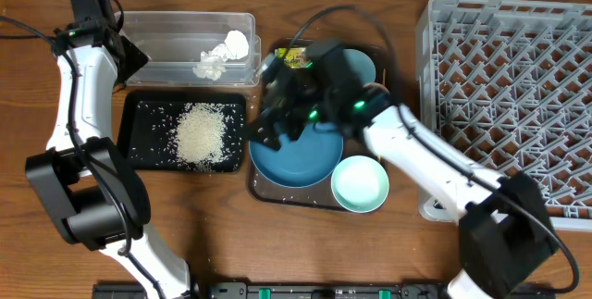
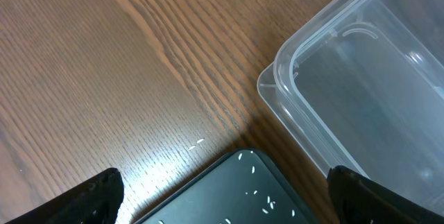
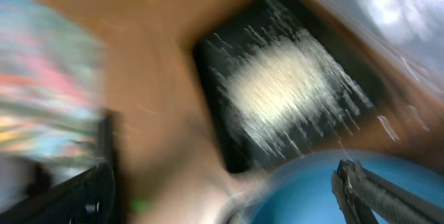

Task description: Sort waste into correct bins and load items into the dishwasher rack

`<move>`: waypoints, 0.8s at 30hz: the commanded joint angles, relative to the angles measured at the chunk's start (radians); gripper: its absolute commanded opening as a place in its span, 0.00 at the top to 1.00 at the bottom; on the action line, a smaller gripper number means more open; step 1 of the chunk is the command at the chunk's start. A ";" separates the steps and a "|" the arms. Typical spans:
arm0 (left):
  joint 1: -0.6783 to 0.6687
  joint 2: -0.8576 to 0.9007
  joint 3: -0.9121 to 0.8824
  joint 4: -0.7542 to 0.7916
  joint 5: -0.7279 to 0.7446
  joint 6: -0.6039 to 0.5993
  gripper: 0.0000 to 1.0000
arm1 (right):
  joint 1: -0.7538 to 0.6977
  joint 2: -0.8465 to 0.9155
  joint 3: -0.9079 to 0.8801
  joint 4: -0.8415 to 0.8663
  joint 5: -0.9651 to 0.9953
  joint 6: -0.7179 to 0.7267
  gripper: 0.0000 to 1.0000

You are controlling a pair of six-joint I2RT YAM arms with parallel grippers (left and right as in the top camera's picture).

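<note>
The dark blue plate's rim (image 1: 254, 157) beside the black tray is clear of the bowls, so my right gripper keeps going down and closes on that rim (image 3: 272, 188).
A heap of white grains (image 1: 201, 134) lies in the shallow black tray (image 1: 139, 114). A crumpled tissue (image 1: 225, 54) rests in the clear tub (image 1: 166, 31). The yellow-green wrapper (image 1: 292, 56) lies beside the tub's right end. The dark blue plate (image 1: 301, 158) sits on a brown tray, with one pale blue bowl (image 1: 361, 184) at its right and another (image 1: 359, 64) half hidden behind the right arm. My right gripper (image 1: 268, 118) hovers open over the plate's left rim (image 3: 326, 196), its view blurred. My left gripper (image 1: 129, 58) is open and empty above the tub corner (image 2: 333, 78) and the tray corner (image 2: 243, 182).
The grey dishwasher rack (image 1: 509, 86) fills the right side. The brown serving tray (image 1: 268, 193) lies under the plate. A few stray grains (image 2: 198, 143) lie on the wood beside the black tray. The right arm stretches from the bottom right across the bowls.
</note>
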State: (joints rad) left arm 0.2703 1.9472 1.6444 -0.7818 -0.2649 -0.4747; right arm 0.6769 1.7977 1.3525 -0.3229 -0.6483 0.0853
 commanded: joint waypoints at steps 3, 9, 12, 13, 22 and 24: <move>0.002 0.009 0.000 -0.003 -0.006 -0.010 0.05 | 0.148 -0.003 0.114 -0.224 0.750 -0.042 0.01; 0.002 0.009 0.000 -0.003 -0.006 -0.010 0.05 | 0.200 0.008 0.124 -0.349 0.688 -0.075 0.01; 0.002 0.009 0.000 -0.003 -0.006 -0.010 0.05 | 0.199 0.043 0.124 -0.391 0.608 -0.075 0.06; 0.002 0.009 0.000 -0.003 -0.006 -0.010 0.04 | 0.200 0.055 0.124 -0.397 0.584 -0.076 0.09; 0.002 0.009 0.000 -0.003 -0.006 -0.010 0.04 | 0.275 0.195 0.124 -0.414 0.465 -0.092 0.20; 0.002 0.009 0.000 -0.003 -0.006 -0.010 0.04 | 0.287 0.220 0.124 -0.419 0.465 -0.114 0.21</move>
State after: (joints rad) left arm 0.2703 1.9472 1.6444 -0.7818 -0.2649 -0.4747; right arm 0.9394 1.9900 1.4616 -0.7387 -0.1547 0.0071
